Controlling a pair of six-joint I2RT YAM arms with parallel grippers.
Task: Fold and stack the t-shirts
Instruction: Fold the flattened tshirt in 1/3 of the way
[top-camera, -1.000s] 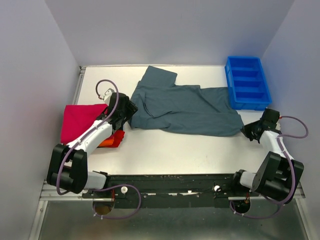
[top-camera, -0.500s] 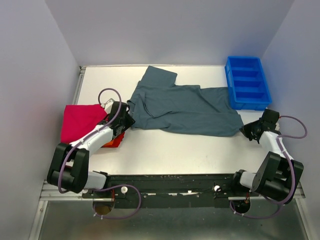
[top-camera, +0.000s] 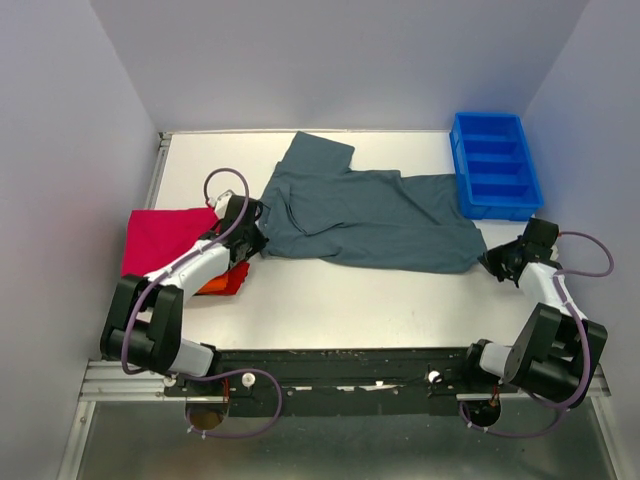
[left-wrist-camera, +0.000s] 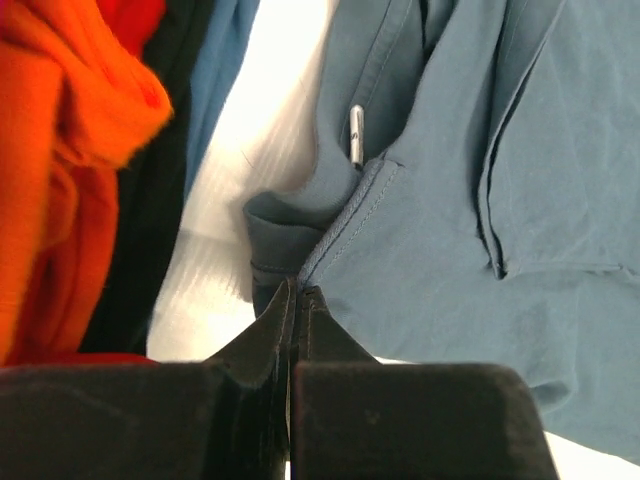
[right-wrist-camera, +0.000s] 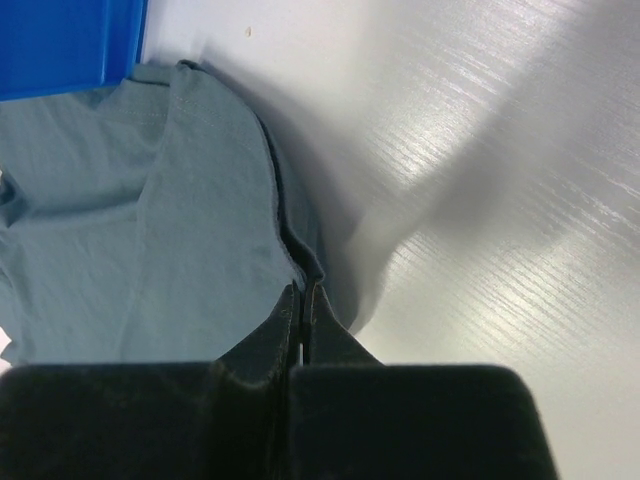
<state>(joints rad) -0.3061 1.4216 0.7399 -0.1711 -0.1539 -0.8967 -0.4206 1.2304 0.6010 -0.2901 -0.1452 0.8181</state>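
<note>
Next, I open my left gripper and take both layers together before I spread the t-shirt. My left gripper is pinching the grey-blue t-shirt's upper stitched edge (left-wrist-camera: 352, 218) while the under layer (left-wrist-camera: 277, 250) gapes beside it.
A slate grey-blue t-shirt (top-camera: 370, 215) lies rumpled across the middle of the table. My left gripper (top-camera: 257, 245) is shut on its near left hem, and in the left wrist view the stitched edge of the grey-blue t-shirt (left-wrist-camera: 440, 200) runs into the closed tips of that gripper (left-wrist-camera: 298, 292). My right gripper (top-camera: 493, 262) is shut on the shirt's near right corner; the right wrist view shows the folded edge of the grey-blue t-shirt (right-wrist-camera: 150, 230) pinched in the gripper (right-wrist-camera: 303, 290). A crimson-pink t-shirt (top-camera: 160, 238) lies at the left over an orange t-shirt (top-camera: 222, 281), also bunched in the left wrist view (left-wrist-camera: 60, 150).
A rigid bright blue tray (top-camera: 494, 164) with compartments stands at the back right, its near left wall touching the grey-blue shirt. The table's left edge (top-camera: 158, 175) runs close to the crimson-pink shirt. White walls enclose the table on three sides.
My left gripper has slid a little toward the grey-blue shirt and closed on its hem. The right gripper has stayed shut on the right corner.
</note>
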